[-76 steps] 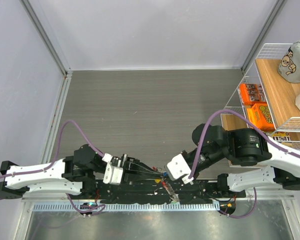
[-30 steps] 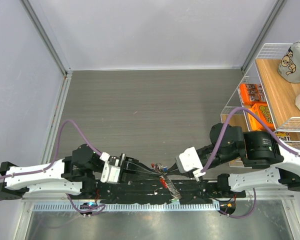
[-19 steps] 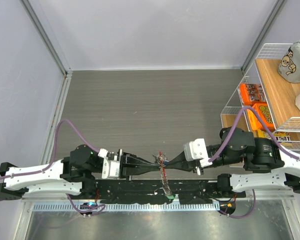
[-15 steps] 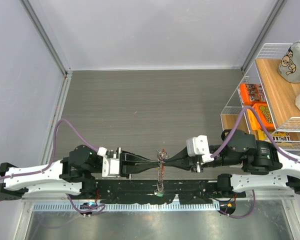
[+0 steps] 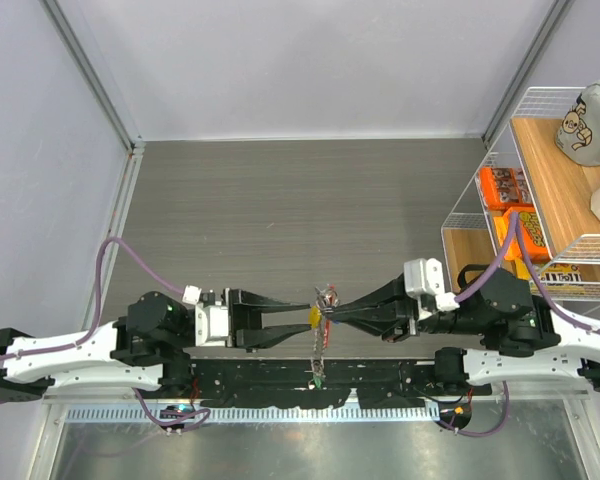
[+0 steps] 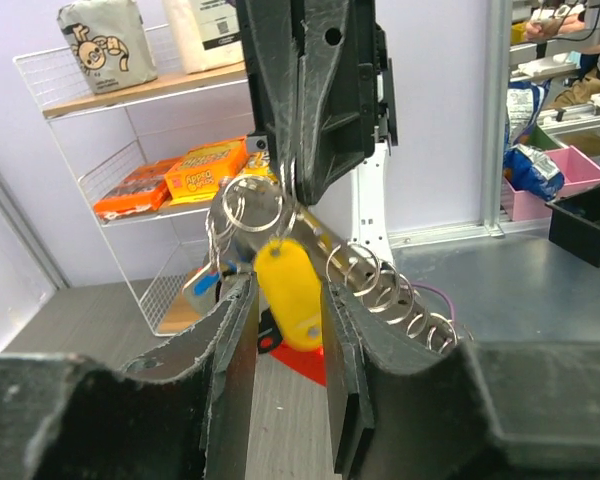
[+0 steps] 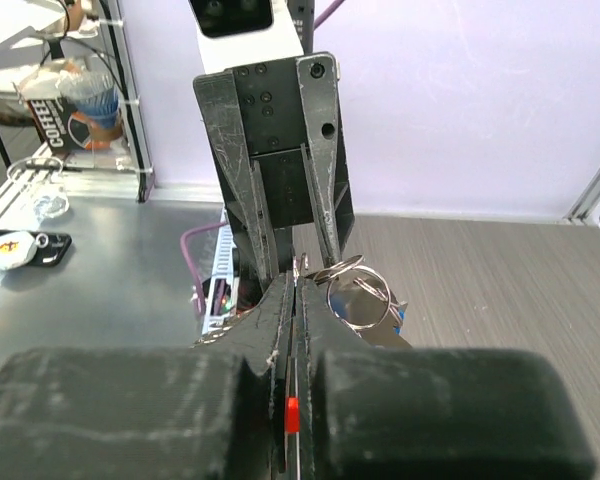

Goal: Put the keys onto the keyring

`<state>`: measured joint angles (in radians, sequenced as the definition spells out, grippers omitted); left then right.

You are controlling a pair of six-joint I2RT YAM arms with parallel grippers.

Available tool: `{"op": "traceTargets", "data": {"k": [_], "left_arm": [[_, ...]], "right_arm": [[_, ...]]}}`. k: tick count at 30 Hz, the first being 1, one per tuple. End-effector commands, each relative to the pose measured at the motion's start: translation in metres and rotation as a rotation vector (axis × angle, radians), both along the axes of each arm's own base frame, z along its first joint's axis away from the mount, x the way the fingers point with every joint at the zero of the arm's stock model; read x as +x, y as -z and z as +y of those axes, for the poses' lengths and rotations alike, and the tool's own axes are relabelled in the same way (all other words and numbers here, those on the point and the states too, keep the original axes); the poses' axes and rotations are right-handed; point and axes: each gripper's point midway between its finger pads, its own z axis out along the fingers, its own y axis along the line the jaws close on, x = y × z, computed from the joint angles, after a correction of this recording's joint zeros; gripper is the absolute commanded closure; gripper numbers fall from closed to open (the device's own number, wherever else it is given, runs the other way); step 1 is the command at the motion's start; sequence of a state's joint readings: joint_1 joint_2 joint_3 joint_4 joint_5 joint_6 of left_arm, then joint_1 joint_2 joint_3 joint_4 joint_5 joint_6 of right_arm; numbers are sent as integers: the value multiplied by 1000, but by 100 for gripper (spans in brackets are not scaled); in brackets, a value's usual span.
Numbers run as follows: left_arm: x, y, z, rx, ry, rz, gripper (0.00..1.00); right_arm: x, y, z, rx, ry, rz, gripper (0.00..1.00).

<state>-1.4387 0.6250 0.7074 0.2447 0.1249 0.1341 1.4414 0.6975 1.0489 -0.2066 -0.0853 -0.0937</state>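
The fingers of the robot's left gripper are around the yellow tag (image 6: 288,290) and only the right gripper holds the keyring, so the left gripper needs to close and grasp the keyring (image 6: 288,208).
The keyring (image 6: 250,210) with its key bunch hangs in mid-air between my two grippers, near the table's front edge. My right gripper (image 5: 332,313) points left and is shut on the ring (image 7: 358,292) at its tip (image 7: 298,285); a red sliver shows in the slit between its fingers. My left gripper (image 5: 308,317) points right, and its fingers (image 6: 238,360) are opening around the yellow tag (image 6: 285,300). The silvery chain (image 5: 321,350) trails down to a green tag (image 5: 319,381). A blue tag (image 6: 205,283) hangs beside the yellow one.
A white wire shelf (image 5: 540,190) stands at the right with orange snack packs (image 5: 507,187) and a grey bag (image 5: 590,120) on top. The arms' black base rail and a white cable strip (image 5: 250,412) run along the near edge. The grey table (image 5: 300,200) stretches behind.
Both grippers swung into one straight line, tips meeting. The right arm drew back to the right. The bunch stayed in the air, and the chain now trails down.
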Motion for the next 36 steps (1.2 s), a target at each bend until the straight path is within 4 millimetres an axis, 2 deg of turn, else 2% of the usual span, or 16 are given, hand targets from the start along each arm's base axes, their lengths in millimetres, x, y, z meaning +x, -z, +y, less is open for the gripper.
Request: {"op": "traceTargets", "data": {"k": [1, 8, 13, 29, 36], "left_arm": [[5, -34, 13, -79, -32, 45, 62], [-1, -66, 17, -127, 8, 78, 60], [-11, -74, 14, -149, 65, 77, 59], [-15, -69, -1, -115, 94, 52, 58], [-14, -67, -2, -116, 88, 48, 63]], "right_arm": [[1, -50, -17, 240, 17, -6, 95], [8, -48, -16, 268, 52, -33, 95], [9, -45, -9, 265, 54, -34, 94], [-3, -51, -1, 269, -15, -27, 95], [-7, -53, -2, 269, -38, -25, 94]]}}
